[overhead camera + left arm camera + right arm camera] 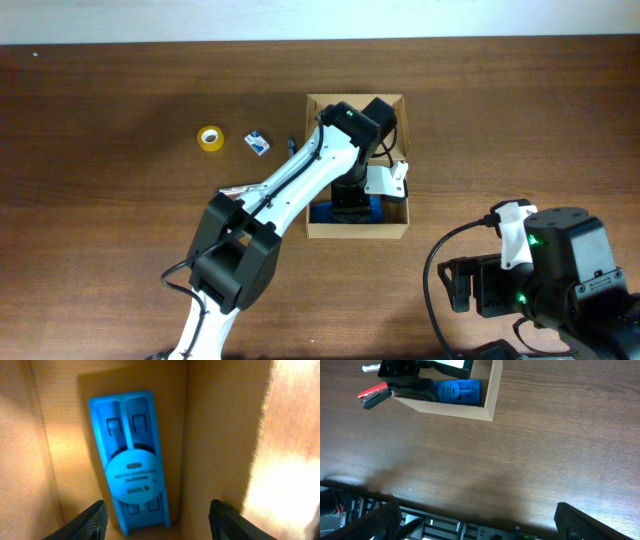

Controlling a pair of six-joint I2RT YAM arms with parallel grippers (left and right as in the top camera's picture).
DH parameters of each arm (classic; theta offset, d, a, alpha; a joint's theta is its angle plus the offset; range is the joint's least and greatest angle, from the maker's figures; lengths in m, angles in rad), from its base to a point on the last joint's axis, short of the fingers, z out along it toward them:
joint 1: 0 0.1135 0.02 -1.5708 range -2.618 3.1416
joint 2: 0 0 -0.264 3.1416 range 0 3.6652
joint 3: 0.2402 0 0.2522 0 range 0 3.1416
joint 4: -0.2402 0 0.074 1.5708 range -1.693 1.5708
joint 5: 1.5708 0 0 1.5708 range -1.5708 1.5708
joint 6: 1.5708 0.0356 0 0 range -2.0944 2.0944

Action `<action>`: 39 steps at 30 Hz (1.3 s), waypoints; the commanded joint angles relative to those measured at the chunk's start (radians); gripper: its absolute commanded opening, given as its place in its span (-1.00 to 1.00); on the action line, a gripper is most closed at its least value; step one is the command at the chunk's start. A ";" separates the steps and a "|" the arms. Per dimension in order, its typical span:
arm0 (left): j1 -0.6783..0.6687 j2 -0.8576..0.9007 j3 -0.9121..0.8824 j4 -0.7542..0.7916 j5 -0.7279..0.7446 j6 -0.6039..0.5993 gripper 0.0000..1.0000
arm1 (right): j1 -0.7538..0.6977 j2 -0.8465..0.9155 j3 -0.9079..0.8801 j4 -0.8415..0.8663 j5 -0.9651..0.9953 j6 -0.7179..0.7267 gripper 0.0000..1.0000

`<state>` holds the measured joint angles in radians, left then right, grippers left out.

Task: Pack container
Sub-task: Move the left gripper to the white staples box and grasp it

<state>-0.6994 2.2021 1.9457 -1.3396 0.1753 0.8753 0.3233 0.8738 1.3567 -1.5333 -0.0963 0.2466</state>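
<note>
The blue object rests flat on the container's bottom, away from my fingers, so my left gripper should now open and go up until it clears the walls.
The tan cardboard container stands open at the table's middle. A blue plastic object with a round label lies flat on its floor; it also shows in the overhead view and the right wrist view. My left gripper is down inside the container, open and empty, its fingers on either side of the blue object's near end and above it. In the overhead view the left gripper hides much of the inside. My right gripper is open and empty over the table's front right, away from the container.
A yellow tape roll and a small blue-and-white item lie left of the container. A red-and-silver item lies by its front left corner, under my left arm. A pen lies beyond it.
</note>
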 commanded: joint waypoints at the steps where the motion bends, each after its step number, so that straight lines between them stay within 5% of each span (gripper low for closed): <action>1: 0.002 0.004 0.093 -0.032 0.000 0.004 0.27 | 0.006 -0.003 0.010 0.003 -0.005 -0.004 0.98; 7: 0.078 -0.038 0.315 -0.080 0.000 -0.158 0.13 | 0.006 -0.003 0.010 0.003 -0.005 -0.004 0.99; 12: 0.262 -0.112 0.331 -0.086 0.000 -0.256 0.12 | 0.006 -0.003 0.010 0.003 -0.005 -0.004 0.98; 21: 0.552 -0.104 0.331 0.056 0.003 -0.785 0.12 | 0.006 -0.003 0.010 0.003 -0.005 -0.004 0.98; 22: 0.563 -0.094 0.331 0.074 0.005 -0.848 0.20 | 0.006 -0.003 0.010 0.003 -0.005 -0.004 0.98; 25: 0.565 -0.087 0.331 0.114 0.012 -0.845 1.00 | 0.006 -0.003 0.010 0.003 -0.005 -0.004 0.99; 30: 0.563 -0.087 0.331 0.151 0.088 -0.853 1.00 | 0.006 -0.003 0.010 0.003 -0.005 -0.004 0.98; 35: 0.563 -0.087 0.327 0.105 -0.167 -1.394 0.96 | 0.006 -0.003 0.010 0.003 -0.005 -0.004 0.98; 39: 0.561 -0.036 0.327 0.053 -0.173 -1.649 0.98 | 0.006 -0.003 0.010 0.003 -0.005 -0.004 0.98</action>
<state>-0.1371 2.1242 2.2555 -1.2713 0.0433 -0.5804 0.3233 0.8742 1.3567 -1.5333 -0.0963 0.2466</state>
